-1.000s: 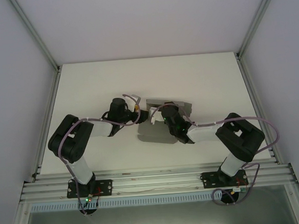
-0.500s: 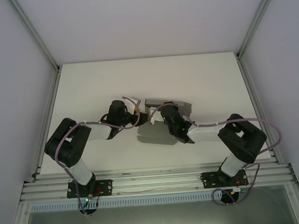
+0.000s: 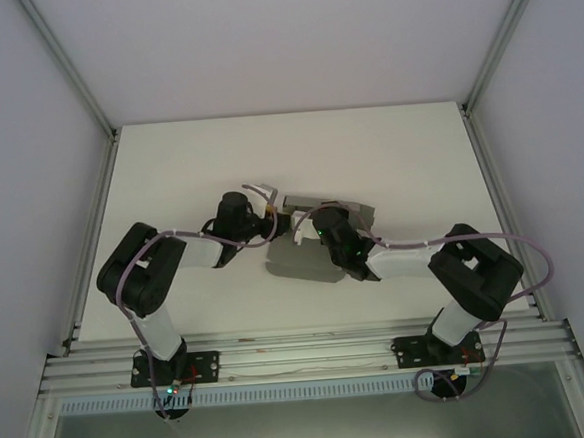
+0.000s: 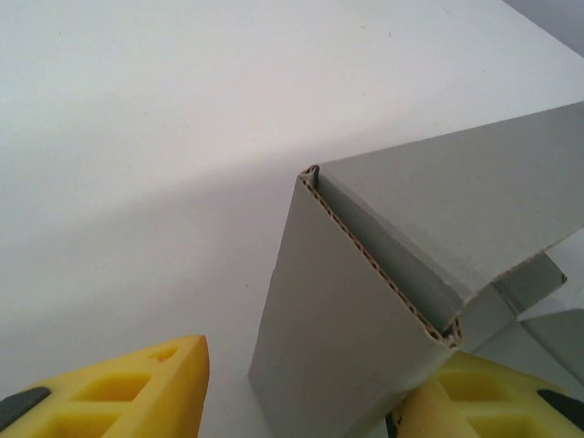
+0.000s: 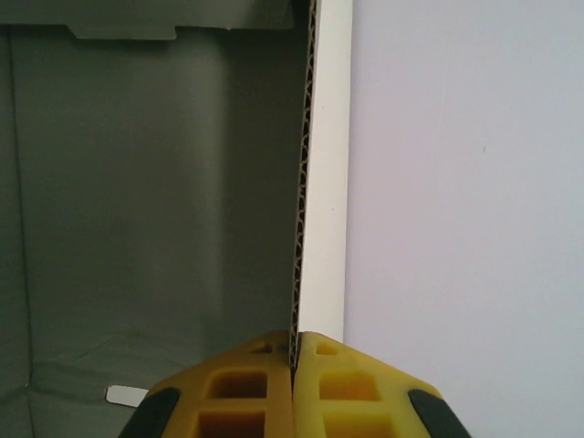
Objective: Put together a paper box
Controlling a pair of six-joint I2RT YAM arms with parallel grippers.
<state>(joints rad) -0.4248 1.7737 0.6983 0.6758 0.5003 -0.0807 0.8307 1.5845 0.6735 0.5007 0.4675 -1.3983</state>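
The paper box's end [image 4: 333, 315] is at a slant between my left gripper's fingers. Next, my left gripper lines up and squarely pinches that end's edge [image 4: 388, 274] before my right gripper works on the box's far panel.
The paper box [image 3: 297, 263] is grey corrugated cardboard, partly folded up, at the table's middle. In the left wrist view a folded wall of the paper box [image 4: 347, 301] stands between my yellow fingers; my left gripper [image 4: 310, 388] is open around its corner, with the right finger [image 4: 484, 401] close against the card. From above, the left gripper [image 3: 275, 218] sits at the box's left end. My right gripper [image 5: 294, 345] is shut on the edge of an upright box wall [image 5: 307, 182], with the box's grey inside [image 5: 155, 182] to its left. Seen from above, the right gripper [image 3: 310, 225] is over the box.
The white table [image 3: 168, 167] has free room to the far side and on both flanks of the box. Aluminium rails [image 3: 93, 233] run along the left, right and near edges. Purple cables loop over both arms.
The left gripper has edged right and slightly away, up to the box's left end. The right gripper has kept its hold and shifted a little left with the box.
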